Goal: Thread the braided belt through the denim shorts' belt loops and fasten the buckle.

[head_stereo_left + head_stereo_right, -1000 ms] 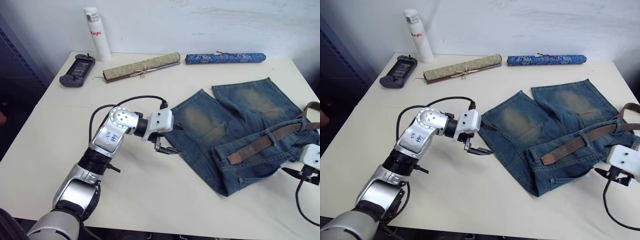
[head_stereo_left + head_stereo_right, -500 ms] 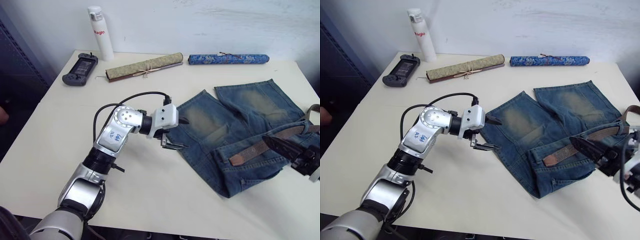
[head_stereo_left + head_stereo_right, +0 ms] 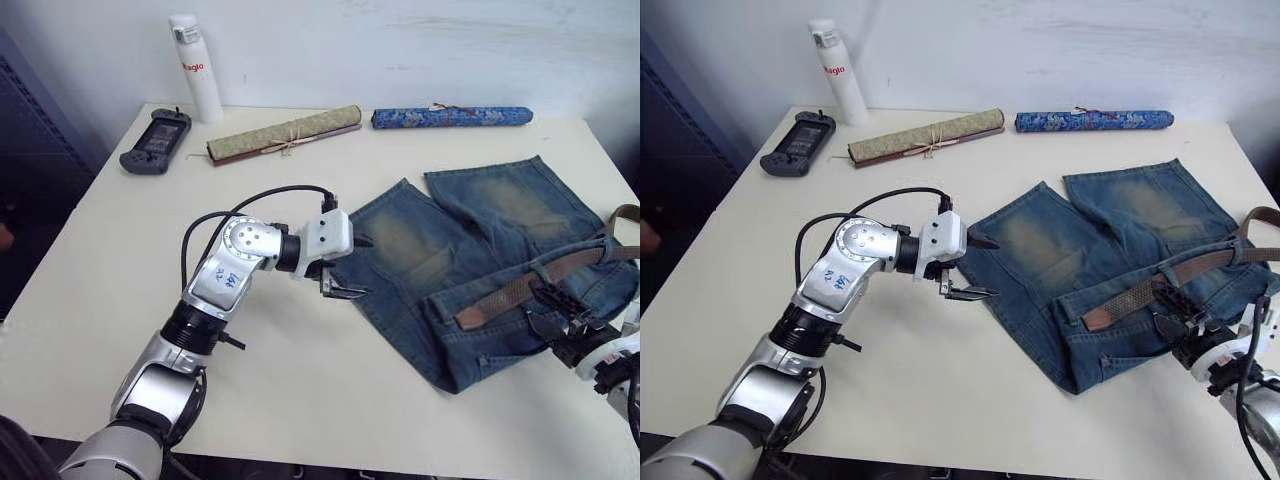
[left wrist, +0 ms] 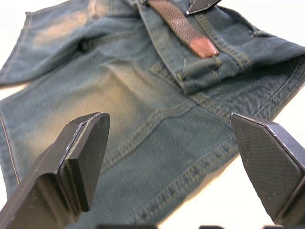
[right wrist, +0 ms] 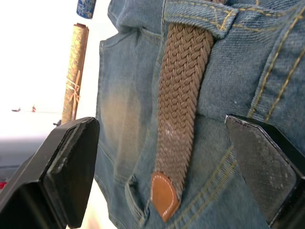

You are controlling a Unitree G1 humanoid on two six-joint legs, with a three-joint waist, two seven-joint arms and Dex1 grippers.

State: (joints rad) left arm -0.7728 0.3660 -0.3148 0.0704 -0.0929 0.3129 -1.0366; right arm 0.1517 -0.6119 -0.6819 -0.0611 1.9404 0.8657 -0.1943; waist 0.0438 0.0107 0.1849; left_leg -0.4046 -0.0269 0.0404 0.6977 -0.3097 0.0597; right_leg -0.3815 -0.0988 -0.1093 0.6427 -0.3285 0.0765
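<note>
The braided belt (image 3: pixel 518 293) will slide through the belt loop and pull straight a slack curl (image 3: pixel 623 220) that stands beyond the loop when I pull the belt's tip.
The denim shorts (image 3: pixel 440 240) lie spread on the right half of the white table (image 3: pixel 120 260), waistband toward me. The braided belt (image 3: pixel 512 288) runs along the waistband under two belt loops (image 5: pixel 195 14). Its tan tapered tip (image 5: pixel 164 193) lies free on the denim. The buckle is out of view; the belt curls off at the right edge (image 3: pixel 1260 215). My left gripper (image 3: pixel 352 266) is open just above the hem of the shorts' left leg. My right gripper (image 3: pixel 1166 312) hovers open over the waistband, its fingers (image 5: pixel 66 176) on either side of the belt's tip end.
Along the back of the table stand a white bottle (image 3: pixel 195 65), a dark game controller (image 3: pixel 155 140), a tan roll tied with string (image 3: pixel 285 132) and a blue patterned roll (image 3: pixel 450 116). The table's front edge is close below the shorts.
My right gripper has swung in from the table right of the shorts to over the waistband and belt. My left gripper has shifted slightly right onto the leg hem.
</note>
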